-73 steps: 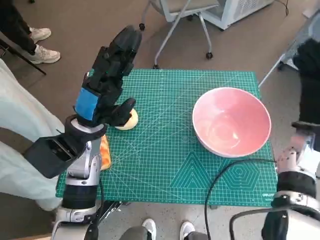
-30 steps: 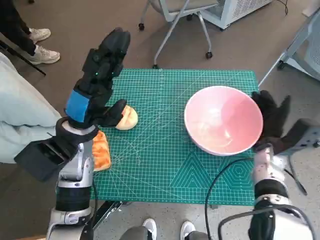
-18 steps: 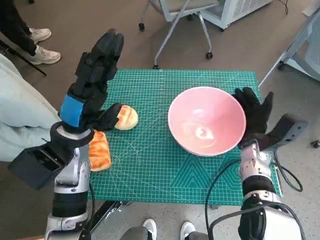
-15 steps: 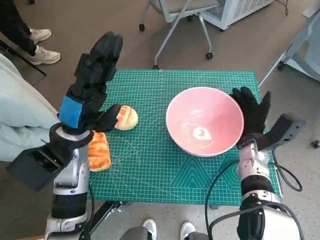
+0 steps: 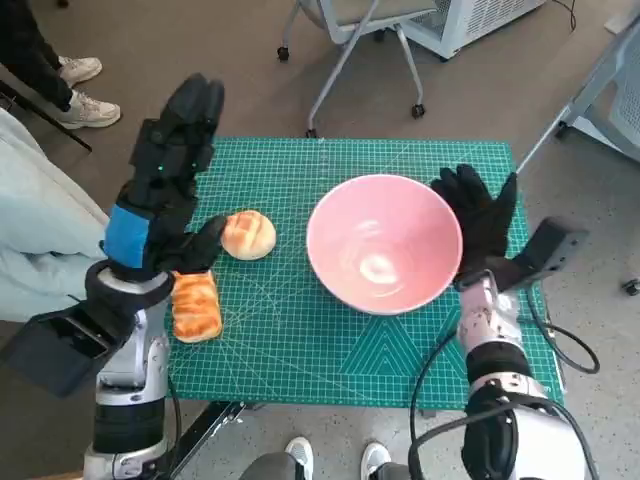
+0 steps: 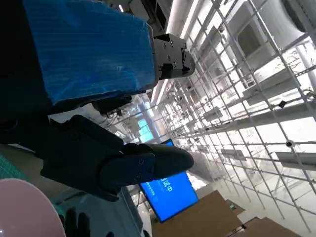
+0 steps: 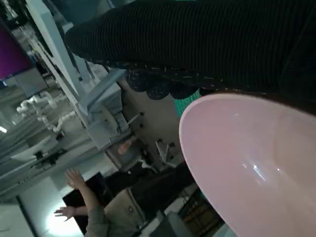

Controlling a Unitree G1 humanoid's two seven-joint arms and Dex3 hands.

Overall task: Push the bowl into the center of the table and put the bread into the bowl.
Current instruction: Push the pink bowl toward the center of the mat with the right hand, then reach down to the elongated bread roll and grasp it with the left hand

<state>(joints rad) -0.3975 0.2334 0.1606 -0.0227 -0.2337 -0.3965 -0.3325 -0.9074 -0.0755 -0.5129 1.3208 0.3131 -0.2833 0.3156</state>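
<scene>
My gripper will put the long bread [image 5: 196,306] in, and the bread should lie fully inside with room for the round roll, because the pink bowl's opening [image 5: 384,243] is wider.
The pink bowl [image 5: 383,243] stands on the green cutting mat [image 5: 300,340], right of the middle. My right hand [image 5: 478,222] in its black glove presses flat against the bowl's right rim, fingers spread upward; the right wrist view shows the glove [image 7: 207,44] against the bowl [image 7: 256,168]. A round bread roll [image 5: 248,235] lies on the mat's left part. A longer orange-brown bread [image 5: 196,307] lies at the mat's left edge. My left hand [image 5: 165,185] hovers above that left edge with fingers spread, holding nothing; its thumb ends just left of the roll.
An office chair base [image 5: 345,50] stands beyond the mat's far edge. A person's legs and shoes [image 5: 70,85] are at the upper left. A black cable [image 5: 440,360] crosses the mat's near right corner. The left wrist view shows mainly ceiling, with a bowl rim [image 6: 29,207] at its edge.
My right hand came in from the right and has pushed the bowl leftward toward the mat's middle. My left hand drifted left and cleared the view of the roll, uncovering the longer bread.
</scene>
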